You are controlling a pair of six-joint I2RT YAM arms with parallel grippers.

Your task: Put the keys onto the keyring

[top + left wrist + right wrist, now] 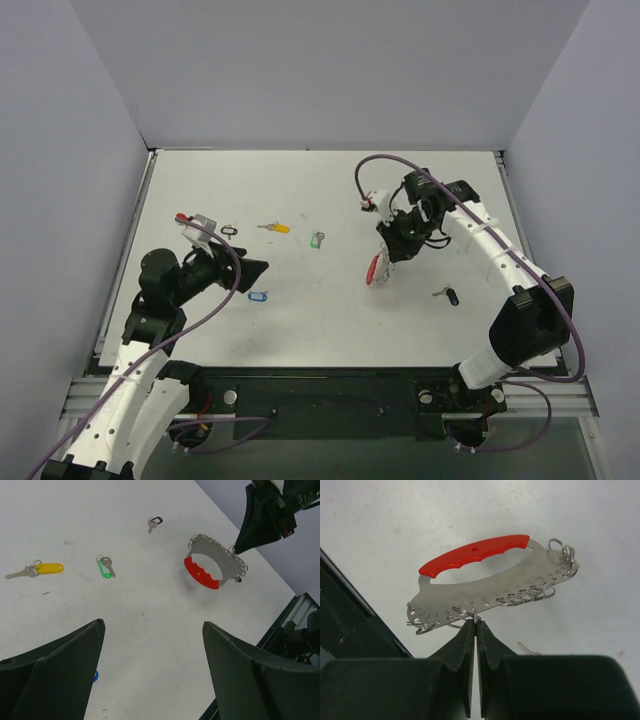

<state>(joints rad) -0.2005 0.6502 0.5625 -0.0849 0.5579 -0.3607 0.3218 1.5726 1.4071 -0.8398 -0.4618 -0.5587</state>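
The keyring (378,268) is hanging by a ring next to the clear middle of the tabletop (345,298), so the robot's right gripper goes on lowering it there until the plate rests, and then lets go.
The keyring (485,592) is a silver plate with numbered holes, small split rings and a curved red grip (475,555). My right gripper (476,621) is shut on one of its rings and holds it above the table; both also show in the top view, the gripper (388,258) above the keyring (376,270). The left wrist view shows the keyring (215,567) too. On the table lie a yellow-tagged key (275,228), a green-tagged key (317,240), a blue-tagged key (258,296) and two black-tagged keys (229,229) (447,294). My left gripper (260,268) is open and empty, beside the blue-tagged key.
A red-tipped silver item (195,220) is part of my left arm. Grey walls enclose the table on three sides. A black rail (320,395) runs along the near edge.
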